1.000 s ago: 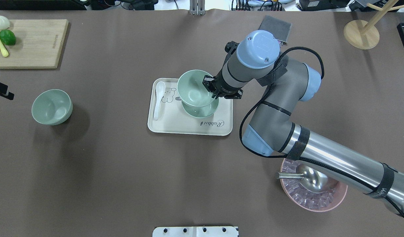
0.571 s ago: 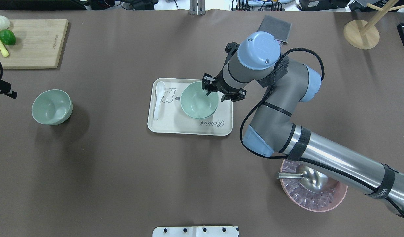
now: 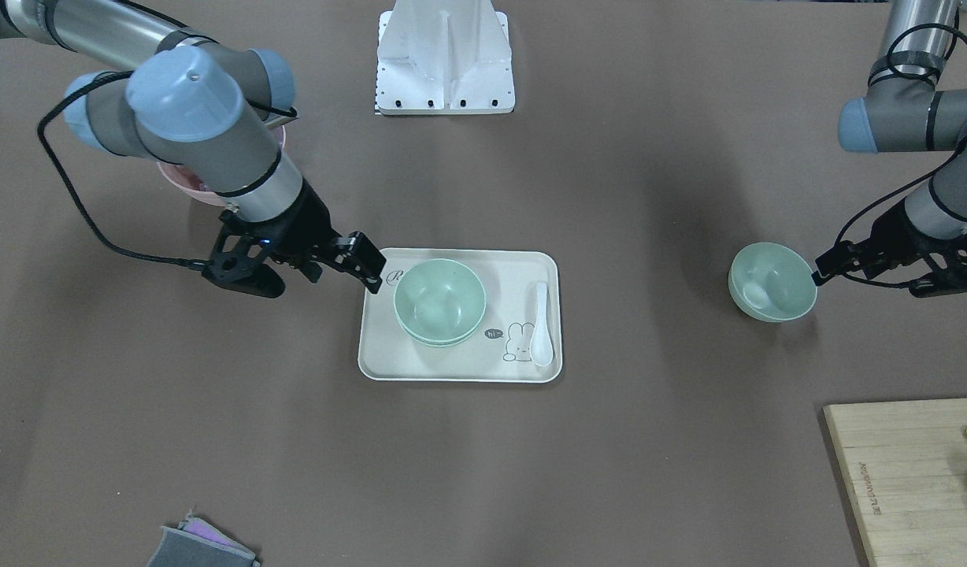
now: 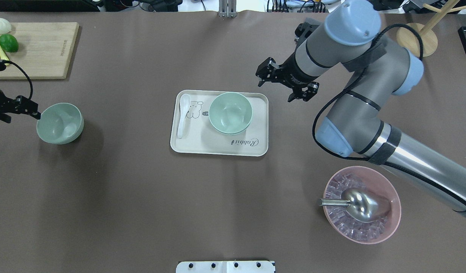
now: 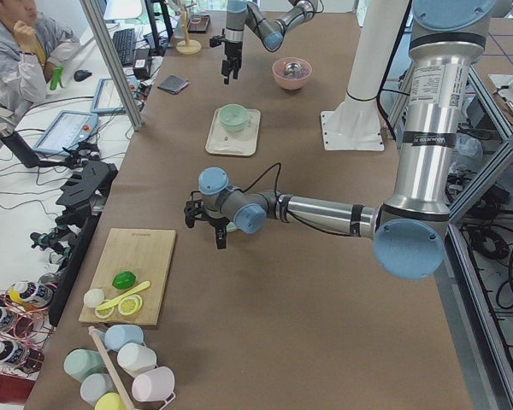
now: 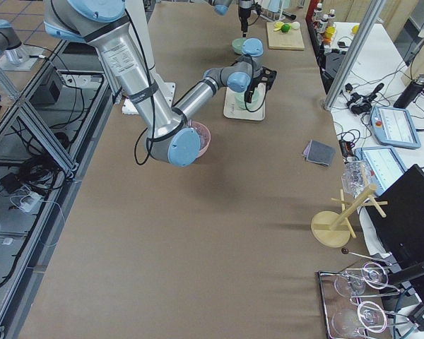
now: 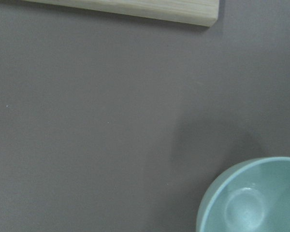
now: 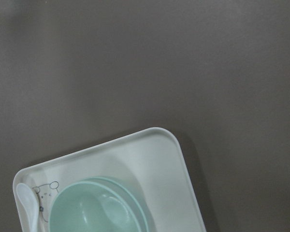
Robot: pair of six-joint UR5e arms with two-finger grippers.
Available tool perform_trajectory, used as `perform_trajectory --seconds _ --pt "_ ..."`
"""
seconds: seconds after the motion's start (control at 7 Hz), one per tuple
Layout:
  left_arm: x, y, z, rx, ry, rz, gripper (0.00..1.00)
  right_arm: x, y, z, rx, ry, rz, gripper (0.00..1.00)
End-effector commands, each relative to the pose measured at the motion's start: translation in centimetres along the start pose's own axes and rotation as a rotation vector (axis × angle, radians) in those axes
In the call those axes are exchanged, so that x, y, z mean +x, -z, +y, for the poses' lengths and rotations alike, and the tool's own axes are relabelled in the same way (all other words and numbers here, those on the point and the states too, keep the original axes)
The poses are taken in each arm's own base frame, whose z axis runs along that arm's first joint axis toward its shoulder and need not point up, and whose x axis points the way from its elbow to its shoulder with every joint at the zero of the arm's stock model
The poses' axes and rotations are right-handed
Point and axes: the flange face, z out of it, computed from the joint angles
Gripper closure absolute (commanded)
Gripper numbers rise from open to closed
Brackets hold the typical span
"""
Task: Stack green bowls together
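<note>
The lone green bowl (image 3: pixel 772 282) will sink deep into the stack as I lower it, since only a thin edge (image 3: pixel 442 342) shows below the upper nested bowl.
Two pale green bowls (image 4: pixel 230 113) sit nested on the cream tray (image 4: pixel 218 146), also seen in the front view (image 3: pixel 439 302) and the right wrist view (image 8: pixel 94 208). My right gripper (image 4: pixel 278 85) is open and empty, raised beside the tray's far right corner, apart from the stack. The third green bowl (image 4: pixel 60 123) stands alone on the table at the left. My left gripper (image 4: pixel 20 115) is open next to it, one finger close to its rim. The left wrist view shows that bowl (image 7: pixel 253 198) at its lower right.
A white spoon (image 4: pixel 183 115) lies on the tray's left side. A pink bowl with a metal scoop (image 4: pixel 362 204) stands at the near right. A wooden cutting board (image 4: pixel 35 49) with fruit is at the far left, a wooden stand (image 4: pixel 417 38) at the far right.
My right gripper set its green bowl into the one on the tray, let go and drew back up to the right. My left gripper moved in towards the lone bowl.
</note>
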Motion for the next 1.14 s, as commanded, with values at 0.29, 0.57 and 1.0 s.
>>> perform_trajectory --seconds 0.29,0.57,1.0 --pt "3.1 -1.2 -0.1 -0.067 -0.034 0.057 0.73 3.4 1.0 -2.1 0.013 0.01 0.02 0.0" --pt "6.4 0.0 -0.8 -0.103 -0.06 0.134 1.0 5.4 0.8 -2.9 0.017 0.025 0.036 0.0" --pt "14.7 3.9 -2.6 -0.165 -0.049 0.272 1.0 6.6 2.4 -4.9 0.038 0.019 0.039 0.0"
